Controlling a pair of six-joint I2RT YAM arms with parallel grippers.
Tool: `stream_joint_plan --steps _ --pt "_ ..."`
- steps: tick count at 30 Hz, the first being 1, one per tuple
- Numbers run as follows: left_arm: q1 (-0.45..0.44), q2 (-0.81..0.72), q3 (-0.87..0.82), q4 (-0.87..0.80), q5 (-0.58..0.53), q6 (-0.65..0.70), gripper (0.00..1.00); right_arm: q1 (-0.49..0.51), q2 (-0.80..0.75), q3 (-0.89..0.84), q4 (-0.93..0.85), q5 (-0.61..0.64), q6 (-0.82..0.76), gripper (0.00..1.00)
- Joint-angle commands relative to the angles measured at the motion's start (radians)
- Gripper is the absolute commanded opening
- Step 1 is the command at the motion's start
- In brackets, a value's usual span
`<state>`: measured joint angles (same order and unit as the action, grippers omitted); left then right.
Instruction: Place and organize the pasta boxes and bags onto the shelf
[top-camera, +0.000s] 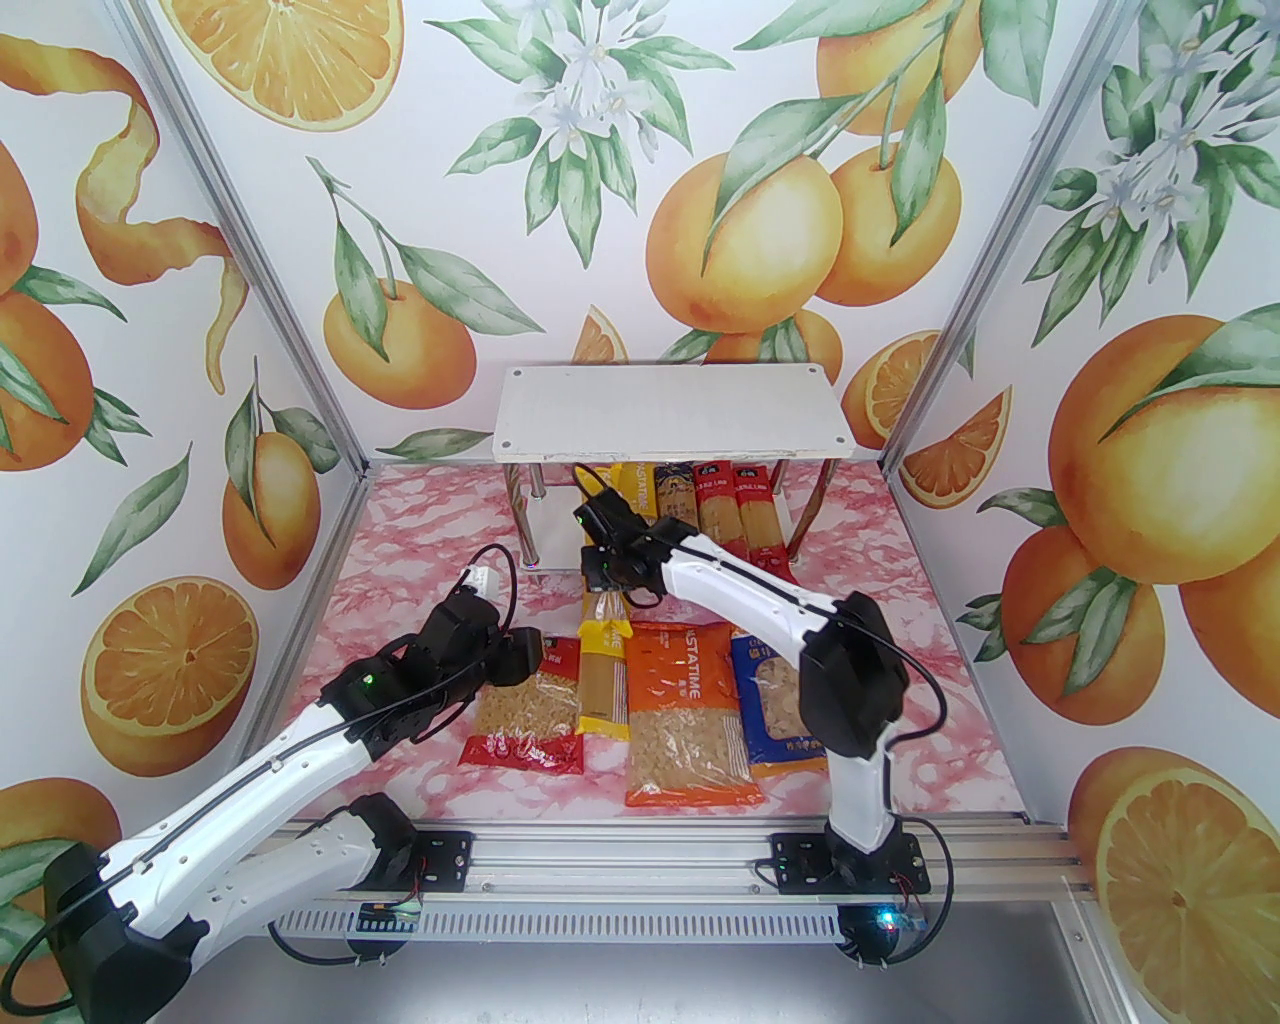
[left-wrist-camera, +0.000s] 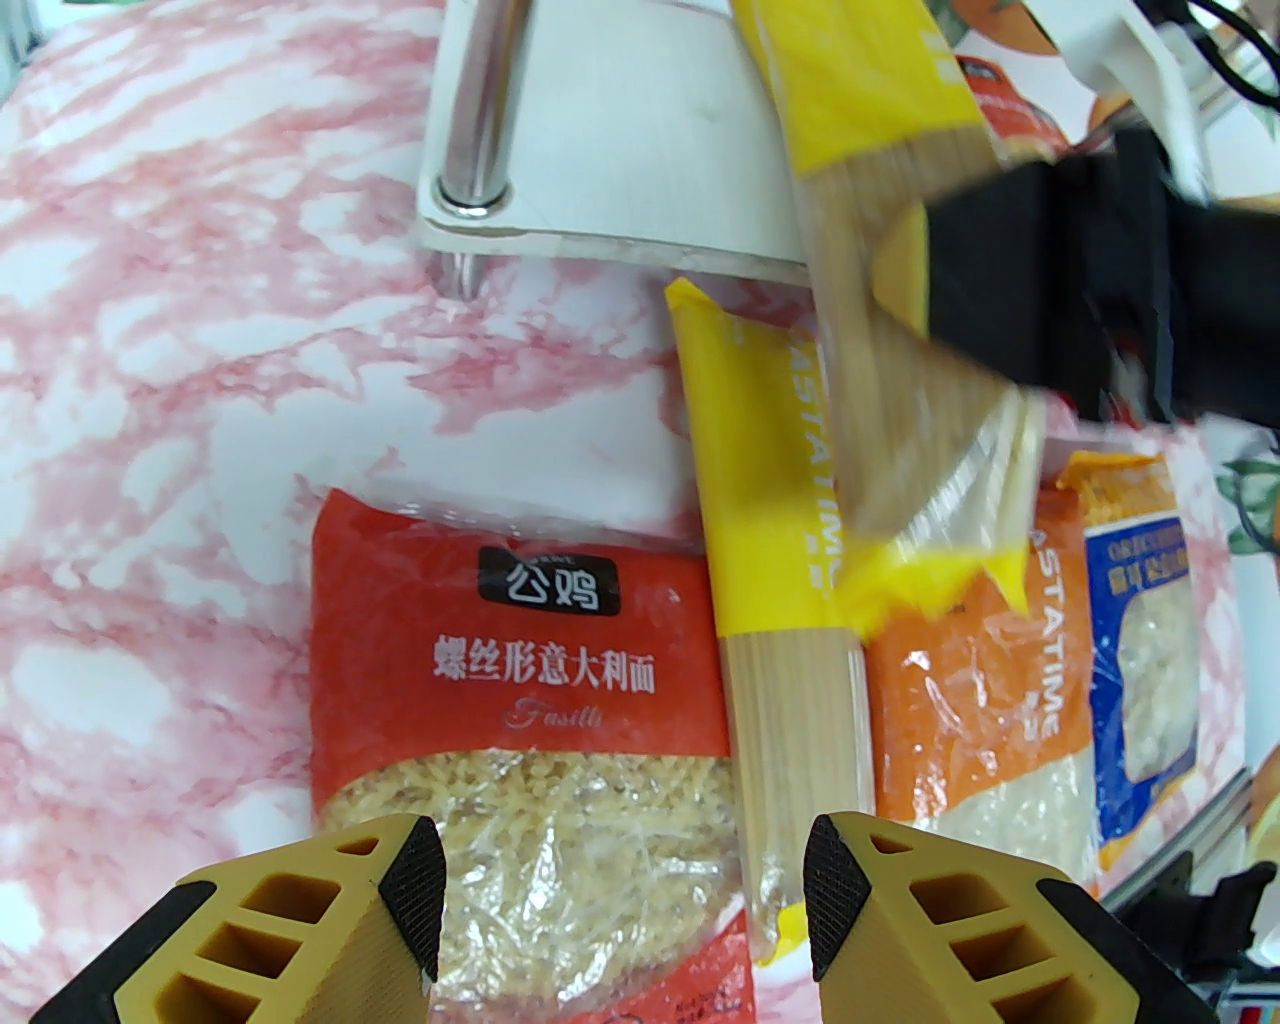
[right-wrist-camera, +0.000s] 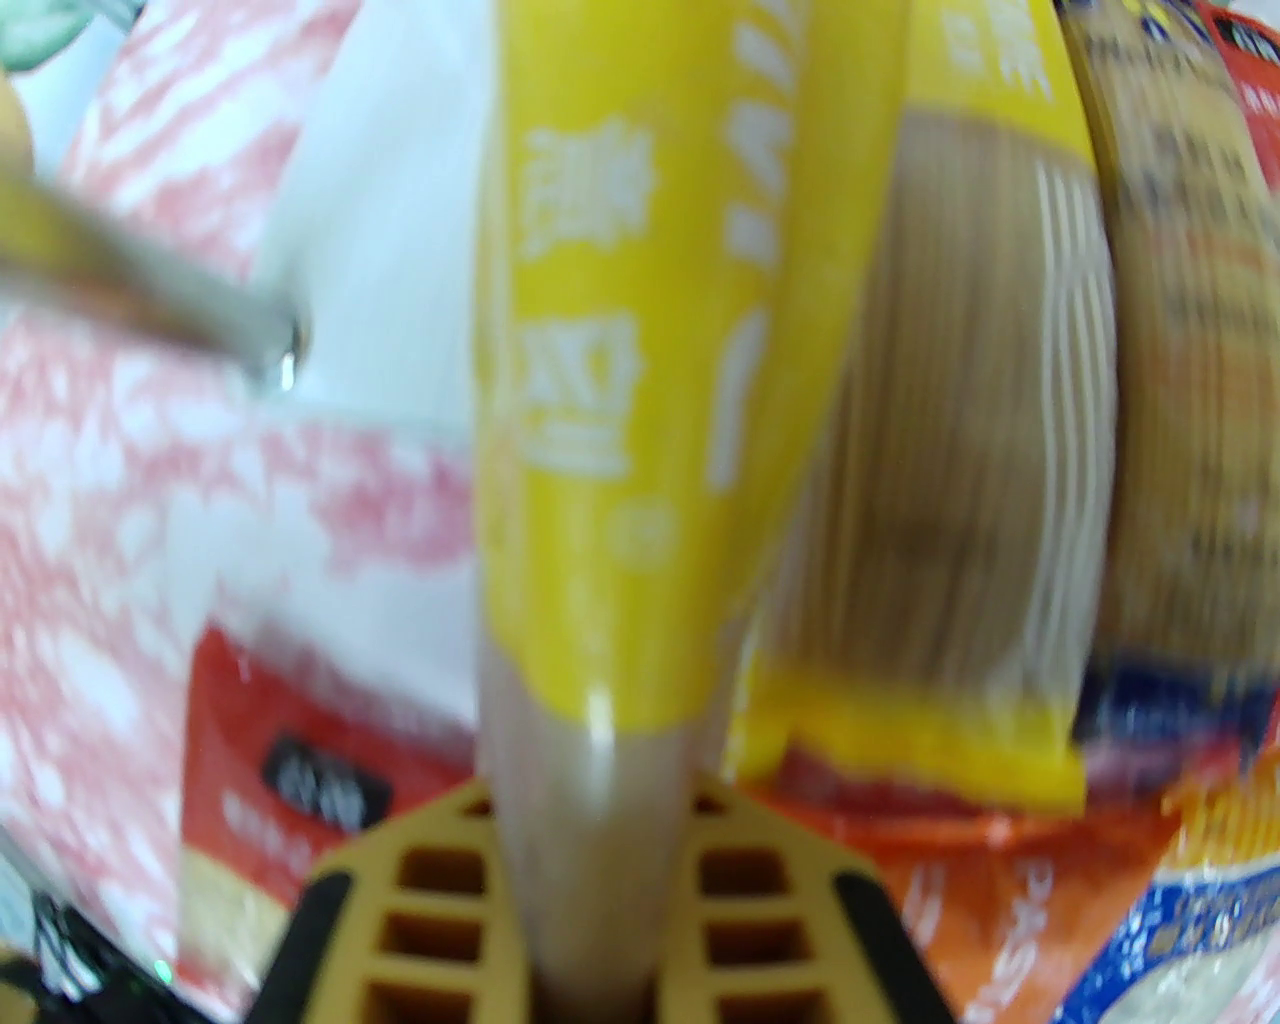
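My right gripper is holding the yellow pack pointed along the lower board's empty strip beside the chrome leg, so it should keep moving in until the pack lies flat.
My right gripper (top-camera: 600, 580) is shut on a yellow spaghetti pack (left-wrist-camera: 890, 300), held tilted with its far end over the shelf's lower board (left-wrist-camera: 620, 150); the right wrist view shows the fingers (right-wrist-camera: 745, 900) clamped on this pack (right-wrist-camera: 640, 400). On that lower board, under the white top board (top-camera: 670, 415), lie yellow, dark blue and two red packs (top-camera: 725, 505). On the table lie a red fusilli bag (left-wrist-camera: 520, 650), a yellow spaghetti pack (left-wrist-camera: 770, 560), an orange bag (top-camera: 688, 715) and a blue bag (top-camera: 775, 715). My left gripper (left-wrist-camera: 625, 900) hovers open over the red bag and the table's yellow pack.
A chrome shelf leg (left-wrist-camera: 485, 100) stands at the lower board's front left corner. Pink marble tabletop (top-camera: 420, 560) lies bare left of the bags. Orange-patterned walls close in the back and both sides. The right arm (top-camera: 760, 600) reaches diagonally over the orange bag.
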<state>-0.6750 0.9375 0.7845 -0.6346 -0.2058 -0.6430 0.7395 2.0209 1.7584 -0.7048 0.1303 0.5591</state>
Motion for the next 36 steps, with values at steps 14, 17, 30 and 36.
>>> stream_joint_plan --steps 14,17,30,36 --pt "0.077 0.028 0.041 -0.012 0.062 0.043 0.64 -0.057 0.209 0.329 0.065 0.054 -0.018 0.00" --pt "0.090 0.026 0.038 -0.010 0.072 0.046 0.64 -0.066 0.221 0.335 0.058 0.072 -0.022 0.00" --pt "0.121 0.037 0.027 0.006 0.106 0.057 0.66 -0.102 0.289 0.355 0.031 0.071 -0.027 0.17" --pt "0.126 0.040 0.032 0.002 0.112 0.061 0.72 -0.108 0.318 0.355 0.038 0.077 0.011 0.31"
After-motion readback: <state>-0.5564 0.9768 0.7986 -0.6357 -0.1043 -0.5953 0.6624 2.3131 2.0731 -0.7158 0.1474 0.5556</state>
